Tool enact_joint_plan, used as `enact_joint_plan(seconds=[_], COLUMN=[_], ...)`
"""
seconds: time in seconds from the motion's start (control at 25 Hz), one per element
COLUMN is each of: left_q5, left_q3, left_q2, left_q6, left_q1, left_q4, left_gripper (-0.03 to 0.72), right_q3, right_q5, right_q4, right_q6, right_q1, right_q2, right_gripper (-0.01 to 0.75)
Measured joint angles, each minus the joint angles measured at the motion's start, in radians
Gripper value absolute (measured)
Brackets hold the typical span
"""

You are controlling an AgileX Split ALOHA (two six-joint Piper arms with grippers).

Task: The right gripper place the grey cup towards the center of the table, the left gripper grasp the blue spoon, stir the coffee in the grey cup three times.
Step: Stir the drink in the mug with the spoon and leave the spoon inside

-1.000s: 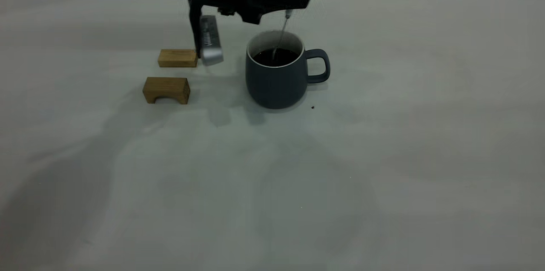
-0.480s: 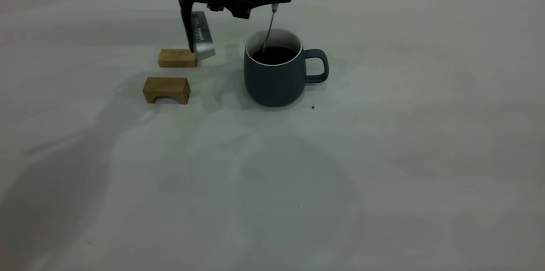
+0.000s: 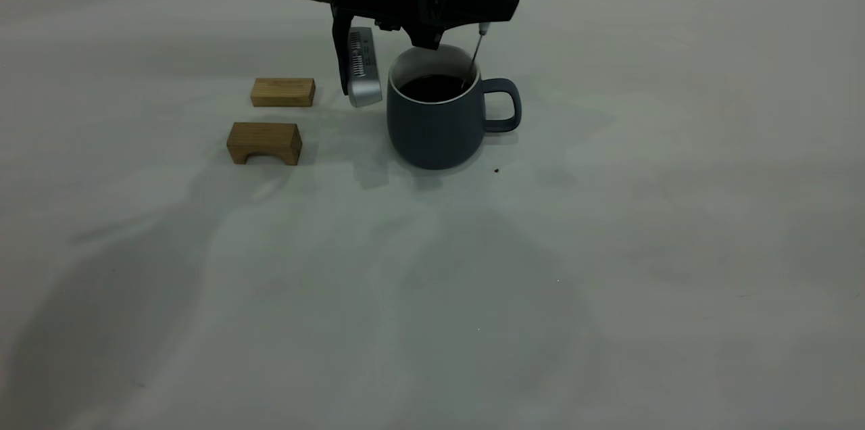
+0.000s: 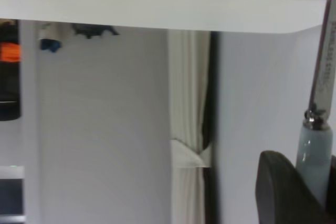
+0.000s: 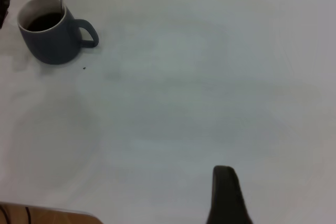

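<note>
The blue spoon's neck sticks up high next to the grey cup's handle-side rim (image 3: 476, 73), so the robot's left gripper should move the spoon back toward the coffee's middle (image 3: 434, 88) and lower it before letting go.
The grey cup (image 3: 432, 129) stands at the back of the table (image 3: 608, 247), near the middle from left to right, handle to the right, with dark coffee (image 3: 432, 86) inside. My left gripper (image 3: 497, 7) hovers just above the cup's right rim and is shut on the blue spoon (image 3: 478, 44). The pale handle sticks up and the metal neck dips into the coffee on the handle side. The left wrist view shows a dark finger (image 4: 281, 192) pressed against the spoon's handle (image 4: 314, 150). My right gripper (image 5: 226, 198) is far from the cup (image 5: 52, 45), open, holding nothing.
Two wooden blocks lie left of the cup, a flat one (image 3: 282, 92) behind an arched one (image 3: 264, 142). The left arm's silver camera module (image 3: 361, 75) hangs between the blocks and the cup. A dark speck (image 3: 497, 170) lies by the cup's base.
The left gripper has swung the spoon from the cup's left side across to its right side, by the handle. The cup has stayed put.
</note>
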Motion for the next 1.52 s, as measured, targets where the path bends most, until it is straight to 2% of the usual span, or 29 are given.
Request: enact_joint_plan(seconds=[0.2, 0.36, 0.6, 0.76, 0.92, 1.16, 1.32, 1.52], left_q5=[0.036, 0.071, 0.007, -0.054, -0.052, -0.003, 0.064, 0.086], left_q3=[0.000, 0.000, 0.000, -0.001, -0.005, -0.006, -0.007, -0.007], left_q2=[0.000, 0.000, 0.000, 0.004, 0.016, 0.036, 0.036, 0.036], left_q6=[-0.031, -0.100, -0.116, -0.102, -0.035, 0.008, 0.011, 0.011], left_q1=[0.006, 0.037, 0.077, 0.077, 0.055, 0.020, 0.019, 0.036], left_q4=[0.085, 0.142, 0.148, 0.091, -0.004, -0.023, 0.025, 0.103], left_gripper=[0.140, 0.140, 0.140, 0.140, 0.140, 0.140, 0.140, 0.140], right_q3=[0.000, 0.000, 0.000, 0.000, 0.000, 0.000, 0.000, 0.000], right_q5=[0.000, 0.000, 0.000, 0.000, 0.000, 0.000, 0.000, 0.000], right_q4=[0.000, 0.000, 0.000, 0.000, 0.000, 0.000, 0.000, 0.000], right_q6=[0.000, -0.001, 0.000, 0.000, 0.000, 0.000, 0.000, 0.000], right_q1=[0.000, 0.000, 0.000, 0.000, 0.000, 0.000, 0.000, 0.000], right_q2=[0.000, 0.000, 0.000, 0.000, 0.000, 0.000, 0.000, 0.000], right_gripper=[0.555, 0.555, 0.555, 0.555, 0.555, 0.555, 0.555, 0.555])
